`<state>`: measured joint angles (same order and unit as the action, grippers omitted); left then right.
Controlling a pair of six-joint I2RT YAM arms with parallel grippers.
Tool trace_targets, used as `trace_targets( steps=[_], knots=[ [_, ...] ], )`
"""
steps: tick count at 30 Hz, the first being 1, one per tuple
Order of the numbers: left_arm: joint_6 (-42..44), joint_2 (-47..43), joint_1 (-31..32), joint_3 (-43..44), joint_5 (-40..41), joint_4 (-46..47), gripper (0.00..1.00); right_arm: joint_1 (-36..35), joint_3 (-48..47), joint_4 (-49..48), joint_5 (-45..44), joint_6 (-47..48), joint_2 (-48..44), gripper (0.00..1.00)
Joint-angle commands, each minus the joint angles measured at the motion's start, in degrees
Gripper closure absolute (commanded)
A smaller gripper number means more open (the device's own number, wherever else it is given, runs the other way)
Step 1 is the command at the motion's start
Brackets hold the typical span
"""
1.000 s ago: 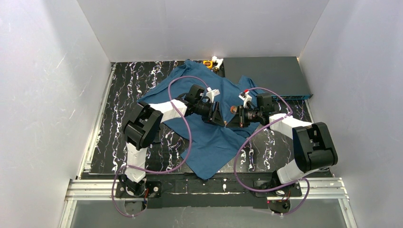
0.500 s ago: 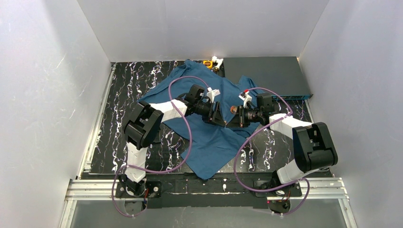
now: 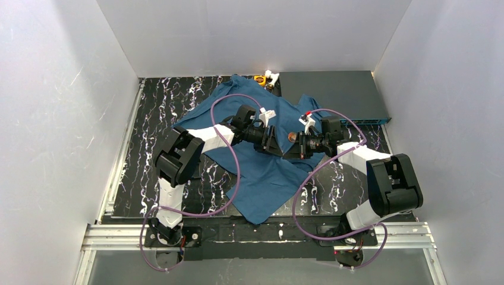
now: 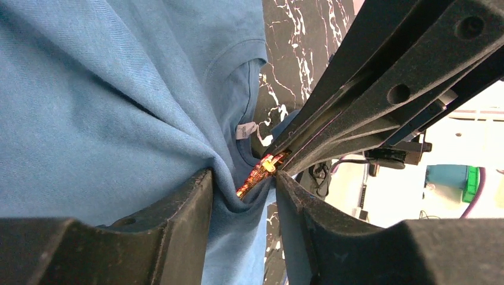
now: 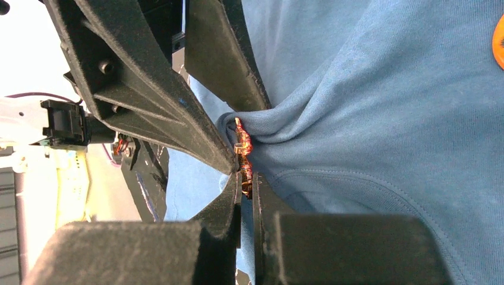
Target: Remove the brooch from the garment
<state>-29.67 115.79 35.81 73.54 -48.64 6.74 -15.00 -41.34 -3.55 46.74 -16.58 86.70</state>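
Observation:
Next, I draw my partly open left gripper back a little from the brooch's end, and pinch the cloth just below while my right gripper removes the brooch.
The garment, a dark teal T-shirt, lies spread over the black marbled table. Both grippers meet above its middle. My left gripper is partly open around a raised fold of the cloth, which lies in the gap between its fingers. The brooch, a small orange-red and gold piece, sticks out of that fold. My right gripper comes in from the opposite side and is shut on the brooch. Its fingertips pinch the brooch's end, right against the left gripper's finger.
A flat dark grey box lies at the back right, touching the shirt. A small yellow and white object sits at the back edge. White walls close three sides. An orange patch shows on the cloth at the right wrist view's edge.

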Motion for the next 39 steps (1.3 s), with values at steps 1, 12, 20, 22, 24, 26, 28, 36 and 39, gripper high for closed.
trace_targets(
  steps=[1,12,20,22,24,26,28,36,39],
  knots=[
    [0.96,-0.69,0.39,-0.96,0.30,0.20,0.62,-0.07,0.56,-2.42,2.04,-0.73,-2.14,0.99],
    [1.88,-1.66,0.20,-1.66,-0.36,0.20,0.75,-0.07,0.27,-1.71,1.53,0.19,-1.88,0.99],
    [3.00,-4.21,-0.46,-2.95,-1.90,0.60,0.43,0.02,-1.28,2.39,-0.68,4.23,-1.36,0.99],
    [3.27,-4.94,-0.72,-3.42,-2.38,0.73,0.41,0.00,-1.61,3.37,-1.27,5.41,-1.27,0.99],
    [3.30,-5.57,-1.03,-3.98,-2.61,0.73,0.40,-0.02,-1.80,3.46,-1.88,6.22,-1.18,0.99],
    [3.37,-6.10,-1.47,-4.77,-2.61,0.81,0.40,-0.02,-1.86,3.46,-2.31,6.52,-1.18,0.99],
    [3.69,-6.56,-1.62,-5.55,-2.61,0.86,0.39,-0.02,-1.90,3.46,-2.47,6.64,-1.21,0.99],
    [4.10,-5.66,-1.62,-6.35,-1.96,0.82,0.38,-0.02,-1.81,4.91,-2.03,6.56,-1.61,0.99],
    [4.09,-4.96,-1.62,-5.51,-2.45,0.82,0.40,-0.02,-2.13,5.51,-2.70,6.91,-1.66,0.99]
  ],
)
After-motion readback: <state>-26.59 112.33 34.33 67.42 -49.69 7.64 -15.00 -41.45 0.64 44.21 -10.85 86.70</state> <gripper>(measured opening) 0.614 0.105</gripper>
